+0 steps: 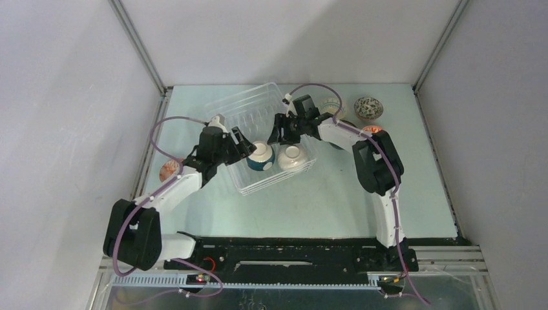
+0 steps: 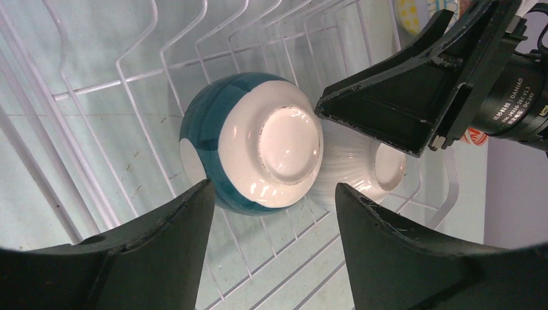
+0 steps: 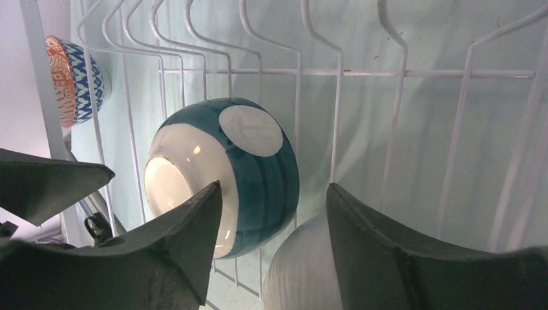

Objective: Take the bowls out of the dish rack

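Observation:
The teal bowl, base up (image 1: 262, 154), is wider than my right gripper's fingers. Next, my right gripper steadies it while my left gripper takes it between its fingers.
The white wire dish rack (image 1: 240, 103) stands mid-table and holds two bowls base up: a dark teal bowl (image 1: 260, 156) and a plain white bowl (image 1: 292, 157). My left gripper (image 1: 244, 144) is open at the rack's left side, its jaws just short of the teal bowl (image 2: 258, 152), not touching it. My right gripper (image 1: 283, 131) is open and reaches into the rack from the far right, above both bowls. In the right wrist view its jaws frame the teal bowl (image 3: 226, 174) and the white bowl (image 3: 304, 271).
Other bowls stand outside the rack: a speckled one (image 1: 368, 107), a yellow one (image 1: 331, 105) and a red one (image 1: 373, 130) at the far right, and a red-patterned one (image 1: 169, 170) at the left. A blue-white zigzag bowl (image 3: 74, 81) shows beyond the rack wires (image 3: 388, 72).

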`<state>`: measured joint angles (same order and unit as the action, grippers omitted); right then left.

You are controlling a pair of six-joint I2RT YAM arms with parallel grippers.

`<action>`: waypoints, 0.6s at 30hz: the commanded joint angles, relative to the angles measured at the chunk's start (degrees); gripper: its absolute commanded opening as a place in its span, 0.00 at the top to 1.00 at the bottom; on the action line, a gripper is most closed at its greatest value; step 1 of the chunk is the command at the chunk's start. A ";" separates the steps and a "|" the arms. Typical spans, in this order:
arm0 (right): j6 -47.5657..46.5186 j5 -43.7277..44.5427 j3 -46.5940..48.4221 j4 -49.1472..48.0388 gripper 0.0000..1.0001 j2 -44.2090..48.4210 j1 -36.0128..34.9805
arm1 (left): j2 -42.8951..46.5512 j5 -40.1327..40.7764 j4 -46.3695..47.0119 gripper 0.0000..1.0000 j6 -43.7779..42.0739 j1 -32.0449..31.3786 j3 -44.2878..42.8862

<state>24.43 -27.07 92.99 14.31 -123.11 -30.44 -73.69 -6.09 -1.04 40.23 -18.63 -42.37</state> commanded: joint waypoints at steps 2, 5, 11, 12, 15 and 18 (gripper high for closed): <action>-2.17 -0.33 -1.76 0.34 0.26 4.88 -1.82 | 2.18 1.05 1.39 0.25 -0.23 1.32 1.18; -2.78 -0.75 -1.27 0.36 0.10 4.84 -2.63 | 2.97 0.69 1.39 0.25 -0.44 2.04 1.67; -3.79 -0.80 0.67 2.34 0.08 2.91 -3.38 | 4.15 -0.32 -0.59 0.25 -1.32 3.22 1.34; -4.05 -0.30 1.42 3.25 0.11 2.34 -3.47 | 4.34 -0.41 -0.74 0.25 -1.44 3.31 1.18; -4.36 0.31 3.29 5.24 0.18 0.51 -3.40 | 4.30 -0.83 -1.16 0.25 -1.71 3.43 0.70; -4.22 -0.37 4.37 5.93 0.22 -1.23 -3.00 | 3.96 -1.14 -1.54 0.26 -1.90 3.56 0.19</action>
<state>21.10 -27.03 94.28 17.28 -121.71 -33.41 -70.83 -6.35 -2.07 39.88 -15.62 -41.93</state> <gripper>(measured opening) 0.796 0.745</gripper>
